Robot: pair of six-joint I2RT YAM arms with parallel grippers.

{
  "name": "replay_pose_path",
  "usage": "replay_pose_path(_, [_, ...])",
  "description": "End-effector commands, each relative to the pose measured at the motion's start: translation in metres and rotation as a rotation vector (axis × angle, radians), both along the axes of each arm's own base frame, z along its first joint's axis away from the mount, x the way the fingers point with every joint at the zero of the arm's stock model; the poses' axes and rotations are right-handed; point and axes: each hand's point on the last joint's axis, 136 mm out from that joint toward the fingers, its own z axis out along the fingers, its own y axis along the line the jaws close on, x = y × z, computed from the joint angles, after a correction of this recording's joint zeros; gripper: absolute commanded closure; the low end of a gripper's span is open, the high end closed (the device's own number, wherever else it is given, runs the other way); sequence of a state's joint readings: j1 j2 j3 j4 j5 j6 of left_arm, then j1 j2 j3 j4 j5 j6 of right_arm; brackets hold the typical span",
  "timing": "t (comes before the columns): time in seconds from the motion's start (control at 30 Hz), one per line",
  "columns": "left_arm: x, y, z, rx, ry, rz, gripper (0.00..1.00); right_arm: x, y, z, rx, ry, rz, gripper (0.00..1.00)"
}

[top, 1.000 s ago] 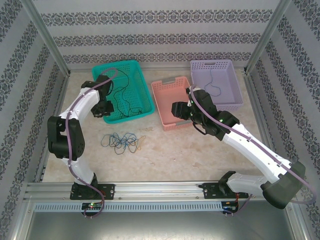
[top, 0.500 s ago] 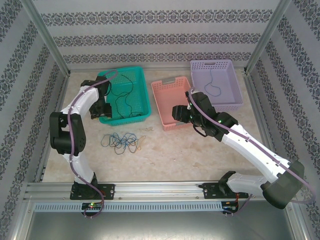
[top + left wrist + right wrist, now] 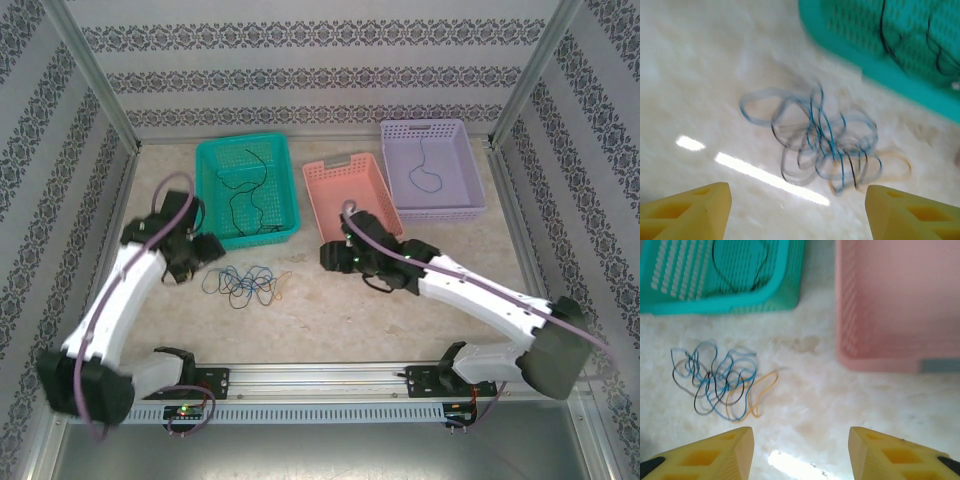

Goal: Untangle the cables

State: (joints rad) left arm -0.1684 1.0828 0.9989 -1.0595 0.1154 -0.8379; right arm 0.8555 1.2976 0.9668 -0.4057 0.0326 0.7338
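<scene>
My left gripper should hold the tangle while my right gripper pulls the orange cable's outer loop point(image 3: 771, 381), because the orange cable runs in among the blue cables point(image 3: 742, 385).
A tangle of cables point(image 3: 248, 285), blue, black, pale grey and orange, lies on the table in front of the teal basket point(image 3: 290, 215). My left gripper point(image 3: 205, 250) hovers just left of it, open and empty. In the left wrist view the blurred tangle of cables point(image 3: 820, 140) lies beyond my gripper point(image 3: 797, 210). My right gripper point(image 3: 331, 257) hangs to the tangle's right, open and empty. In the right wrist view the tangle of cables point(image 3: 715, 380) sits ahead and left of that gripper point(image 3: 800, 452). A black cable point(image 3: 245, 195) lies loose in the teal basket.
A pink basket point(image 3: 318, 200) stands beside the teal one, close behind my right gripper. A purple basket point(image 3: 470, 170) at the back right holds a thin blue cable point(image 3: 428, 172). Patterned walls and metal posts close in the table.
My left gripper has opened, leaving the black cable in the teal basket, and swung out toward the tangle. My right arm has moved left and nearer, away from the pink basket.
</scene>
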Motion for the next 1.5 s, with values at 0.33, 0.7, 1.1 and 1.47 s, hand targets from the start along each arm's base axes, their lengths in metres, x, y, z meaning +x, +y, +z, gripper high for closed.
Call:
replay_pose_path(0.33, [-0.006,-0.049,-0.052,-0.431,-0.162,0.217,0.23,-0.013,0.080,-0.091,0.218,0.289,-0.381,0.50])
replay_pose_path(0.7, [-0.003,-0.061,-0.079,-0.437,-0.113,0.128,0.24,0.010,0.095,-0.134,0.254,0.254,-0.583,0.62])
replay_pose_path(1.1, [-0.008,-0.063,-0.091,-0.427,-0.082,0.100,0.28,0.017,0.116,-0.135,0.289,0.224,-0.564,0.61])
replay_pose_path(1.47, [-0.007,-0.059,-0.085,-0.401,-0.080,0.107,0.38,0.004,0.104,-0.092,0.320,0.205,-0.567,0.47])
